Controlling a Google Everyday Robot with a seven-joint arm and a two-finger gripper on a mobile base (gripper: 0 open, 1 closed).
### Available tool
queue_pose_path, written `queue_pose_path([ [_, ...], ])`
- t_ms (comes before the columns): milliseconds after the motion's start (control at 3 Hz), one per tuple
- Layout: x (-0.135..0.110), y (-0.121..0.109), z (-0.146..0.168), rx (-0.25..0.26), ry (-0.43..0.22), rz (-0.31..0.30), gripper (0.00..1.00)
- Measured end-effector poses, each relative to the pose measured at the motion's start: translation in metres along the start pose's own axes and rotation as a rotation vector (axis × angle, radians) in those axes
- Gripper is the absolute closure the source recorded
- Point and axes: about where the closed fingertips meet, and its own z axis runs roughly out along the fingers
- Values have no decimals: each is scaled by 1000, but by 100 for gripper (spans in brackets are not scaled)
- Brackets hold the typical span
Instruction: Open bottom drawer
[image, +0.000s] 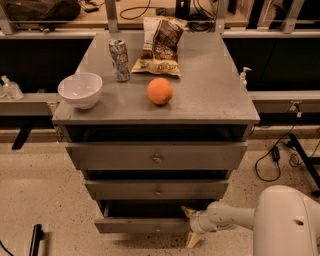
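Note:
The end corner (190, 225) of the partly open bottom drawer is between my gripper's fingers, so next I move inward to the drawer front's top edge (178, 220) and pull from there.
The bottom drawer (145, 225) is the lowest and narrowest grey front of three, with a small round knob (158, 229). It stands pulled out a little, with a dark gap above its front. My gripper (189, 226) is at the drawer's right end, on a white arm reaching in from the lower right. One finger (188, 212) sits at the drawer's top right corner, the other (194, 241) below the front, so the fingers are spread apart around that corner.
The grey cabinet top (210, 95) holds a white bowl (80, 89), a soda can (120, 60), a chip bag (160, 46) and an orange (160, 91). The middle drawer (157, 189) and top drawer (157, 157) sit above. Cables (272, 160) lie on the floor at right.

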Motion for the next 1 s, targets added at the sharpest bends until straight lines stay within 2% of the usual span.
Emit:
queue_pose_path([
  [333,-6,0,-1,-3,-14,-2,0],
  [667,-14,6,0,-28,-43,-11,17],
  [1000,-19,17,1,-68,-79,-14,41],
])
